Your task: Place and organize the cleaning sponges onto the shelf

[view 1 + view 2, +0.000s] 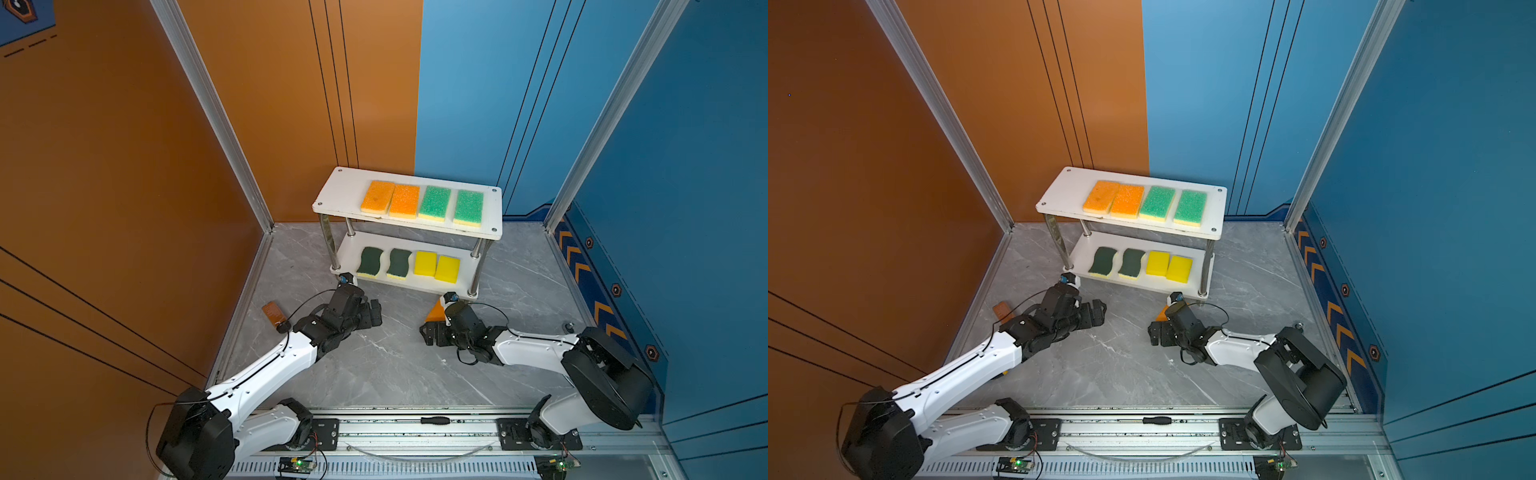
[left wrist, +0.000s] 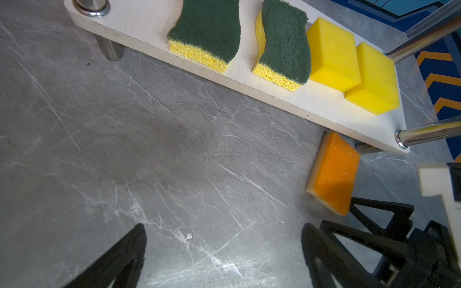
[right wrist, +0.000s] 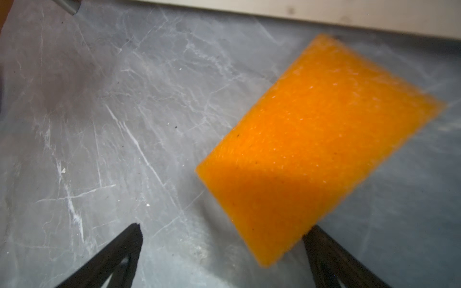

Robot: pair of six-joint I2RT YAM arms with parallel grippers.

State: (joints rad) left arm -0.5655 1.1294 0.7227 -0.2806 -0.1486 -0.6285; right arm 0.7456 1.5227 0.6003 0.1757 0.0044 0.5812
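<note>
I should back away and grab the near end (image 3: 240, 208) of the orange sponge with my left gripper, because the sponge lies at a slant across my right gripper with only a corner inside its fingers (image 3: 267, 249).
The shelf (image 1: 340, 191) (image 1: 1065, 187) stands at the back of the grey floor. Its top board holds two orange-topped and two light-green-topped cleaning sponges (image 1: 434, 203) in a row. On the lower board (image 2: 311, 104) lie two dark-green wavy sponges (image 2: 209, 27) and two plain yellow ones (image 2: 331, 52). One more orange sponge (image 1: 434, 311) (image 1: 1160, 312) (image 2: 334, 174) (image 3: 319, 139) lies on the floor by the shelf's front right post. My right gripper (image 1: 430, 332) (image 3: 225, 227) is open, with a corner of that sponge between its fingers. My left gripper (image 1: 376, 311) (image 2: 224, 228) is open over bare floor.
A brown block (image 1: 272, 311) lies on the floor near its left edge. A screwdriver (image 1: 434, 420) rests on the front rail. Orange and blue walls with metal posts close in the floor on three sides. The shelf's chrome posts (image 2: 429, 132) stand at its corners.
</note>
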